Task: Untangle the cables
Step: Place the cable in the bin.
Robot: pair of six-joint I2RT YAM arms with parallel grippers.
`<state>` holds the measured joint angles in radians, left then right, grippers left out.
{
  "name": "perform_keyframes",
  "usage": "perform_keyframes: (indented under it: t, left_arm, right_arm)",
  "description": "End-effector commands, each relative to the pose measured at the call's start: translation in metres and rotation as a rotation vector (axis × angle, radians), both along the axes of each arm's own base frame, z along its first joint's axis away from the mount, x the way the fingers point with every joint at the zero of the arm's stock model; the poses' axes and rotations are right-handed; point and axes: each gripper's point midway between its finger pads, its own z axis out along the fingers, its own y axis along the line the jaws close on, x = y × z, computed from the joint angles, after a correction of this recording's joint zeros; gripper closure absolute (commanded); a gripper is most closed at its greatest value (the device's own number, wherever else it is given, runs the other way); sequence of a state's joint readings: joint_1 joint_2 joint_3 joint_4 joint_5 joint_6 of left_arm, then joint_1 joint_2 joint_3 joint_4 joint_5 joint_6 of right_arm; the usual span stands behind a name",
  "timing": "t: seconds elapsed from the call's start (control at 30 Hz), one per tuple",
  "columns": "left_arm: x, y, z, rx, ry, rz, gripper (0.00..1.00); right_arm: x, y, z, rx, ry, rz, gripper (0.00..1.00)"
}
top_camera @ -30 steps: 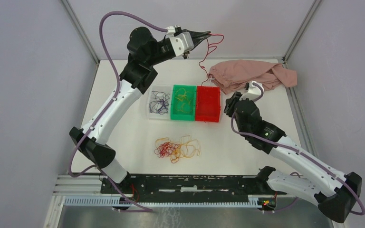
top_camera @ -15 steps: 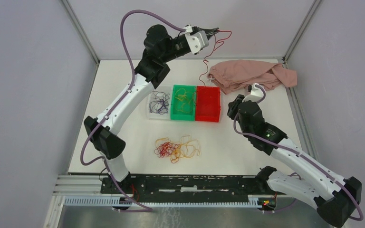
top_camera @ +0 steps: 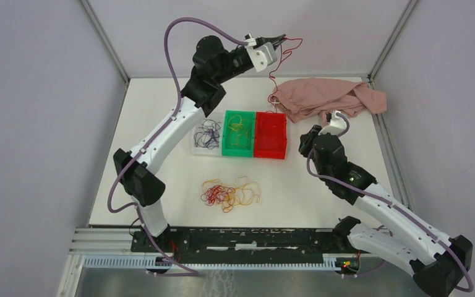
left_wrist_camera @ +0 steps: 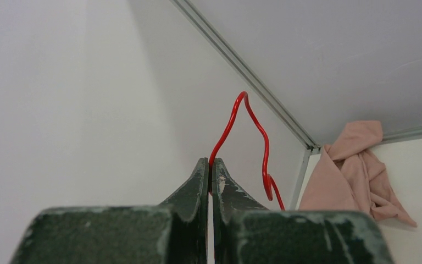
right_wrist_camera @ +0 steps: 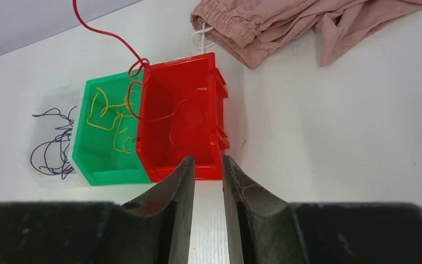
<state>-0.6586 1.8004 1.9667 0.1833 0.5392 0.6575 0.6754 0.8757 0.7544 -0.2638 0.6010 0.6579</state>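
The red cable is hanging clear of the tangle, and its lower end (right_wrist_camera: 162, 118) is in the red bin (top_camera: 271, 136). My left gripper should keep going down and let go there.
High at the back, my left gripper (top_camera: 276, 41) (left_wrist_camera: 210, 162) is shut on a red cable (left_wrist_camera: 228, 124). That strand (top_camera: 271, 80) hangs down to the red bin (top_camera: 270, 135), curling at the bin's far corner (right_wrist_camera: 136, 69). A tangle of red and yellow-orange cables (top_camera: 230, 193) lies on the table nearer the arm bases. Yellow cables (right_wrist_camera: 110, 118) sit in the green bin (top_camera: 238, 133), and dark purple ones (right_wrist_camera: 52, 148) in the clear bin (top_camera: 207, 135). My right gripper (top_camera: 303, 137) (right_wrist_camera: 208, 165) hovers just right of the red bin (right_wrist_camera: 181, 121), open by a narrow gap and holding nothing.
A pink cloth (top_camera: 325, 96) (right_wrist_camera: 286, 22) (left_wrist_camera: 357, 170) lies bunched at the back right of the table. Grey enclosure walls stand on three sides. A metal rail (top_camera: 235, 238) carrying the arm bases runs along the near edge.
My left arm has swung right and a little lower, carrying the red cable with it. My right gripper's jaws have narrowed, and that arm has shifted slightly right.
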Motion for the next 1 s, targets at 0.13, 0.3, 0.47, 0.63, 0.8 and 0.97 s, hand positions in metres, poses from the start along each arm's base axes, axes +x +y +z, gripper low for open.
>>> perform_keyframes:
  t: [0.13,0.3,0.47,0.63,0.8,0.97]
  left_arm:
    - [0.009,0.006,-0.041,0.007,0.1,0.069,0.97]
    - [0.009,0.012,-0.074,-0.002,0.266,0.091,0.97]
    - [0.006,0.016,-0.103,-0.028,0.476,0.111,0.97]
    - [-0.003,0.018,-0.148,0.023,0.7,0.122,0.97]
    - [-0.016,0.015,-0.203,0.154,0.876,0.112,0.97]
    - [-0.007,0.02,-0.249,0.284,0.912,0.201,0.97]
  right_arm:
    - [-0.001,-0.007,0.006,0.042,-0.03,-0.023,0.7]
    - [-0.003,-0.013,0.006,0.055,-0.03,-0.047,0.7]
    - [-0.005,-0.017,0.004,0.063,-0.024,-0.064,0.71]
    - [-0.005,-0.02,0.001,0.07,-0.016,-0.084,0.71]
    - [-0.006,-0.025,-0.001,0.079,-0.015,-0.106,0.72]
    - [-0.008,-0.031,0.002,0.085,-0.027,-0.119,0.72]
